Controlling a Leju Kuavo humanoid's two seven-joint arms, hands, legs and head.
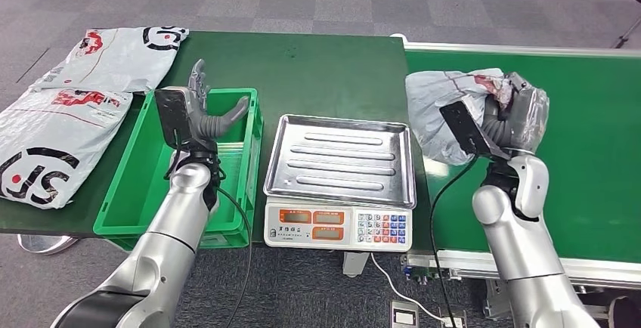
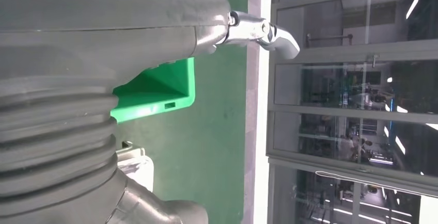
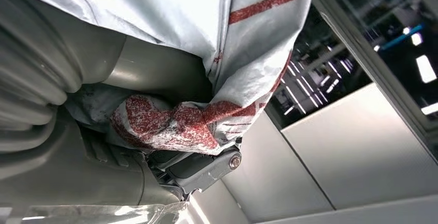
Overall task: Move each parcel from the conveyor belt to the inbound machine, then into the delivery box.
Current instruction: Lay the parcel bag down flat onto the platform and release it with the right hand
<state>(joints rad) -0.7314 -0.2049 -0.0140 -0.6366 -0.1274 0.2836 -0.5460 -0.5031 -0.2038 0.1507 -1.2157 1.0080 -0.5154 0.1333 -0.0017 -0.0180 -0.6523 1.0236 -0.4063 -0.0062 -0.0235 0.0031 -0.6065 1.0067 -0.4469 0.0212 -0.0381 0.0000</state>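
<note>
I expect the plastic of the grey parcel to bunch up and its body to sag when my left gripper lifts it, as the parcel's loose end (image 1: 438, 140) droops wrinkled.
A grey plastic parcel (image 1: 442, 109) with red print hangs over the near left part of the green conveyor belt (image 1: 582, 162), gripped by my right hand (image 1: 510, 112). In the right wrist view the crumpled parcel (image 3: 206, 53) lies against the hand (image 3: 93, 131), whose fingers close around it. The scale (image 1: 340, 184) with its steel tray stands left of the belt, beside the parcel. My left hand (image 1: 202, 109) is raised above the green box (image 1: 143, 184), fingers spread and holding nothing. The left wrist view shows a finger (image 2: 263, 30) over the box's wall (image 2: 155, 92) and the thumb by the scale.
Two flat grey courier bags (image 1: 68, 109) lie at the left of the dark green table (image 1: 325, 71), beside the box. Cables hang below the scale. Grey carpet floor surrounds the table and belt.
</note>
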